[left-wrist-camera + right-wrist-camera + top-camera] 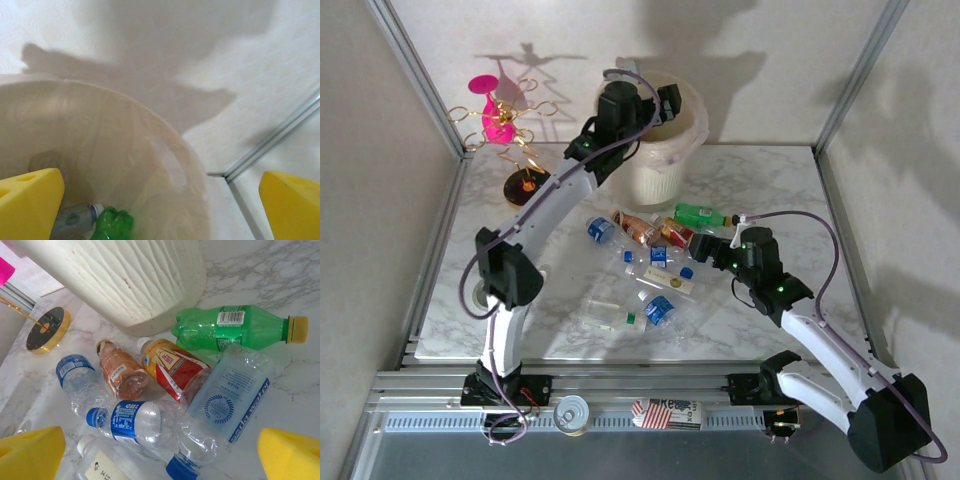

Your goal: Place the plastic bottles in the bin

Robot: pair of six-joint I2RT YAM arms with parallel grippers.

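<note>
The soda-water bottle's blue-striped side (250, 410) faces open marble with room for a finger, so my right gripper should keep going down until its fingers are on either side of that bottle's label (226, 394).
My left gripper (658, 106) hangs open over the cream ribbed bin (665, 150). In the left wrist view its yellow fingertips (27, 200) stand wide apart with nothing between them. Below, inside the lined bin (170, 150), lie a green bottle (112, 225) and a clear one (75, 220). My right gripper (715, 245) is open just above the pile of plastic bottles (645, 265) on the marble table. Between and beyond its fingers lie a clear blue-labelled bottle (135, 422), a soda-water bottle (225, 400), a red-labelled one (175, 367), a brown one (120, 372) and a green one (230, 327).
A pink-and-gold wire ornament stand (505, 120) rises at the back left, its round base (47, 330) close to the bin's wall (130, 280). A silver tin can (571, 413) sits on the front rail. Metal frame posts and walls close in the table's sides.
</note>
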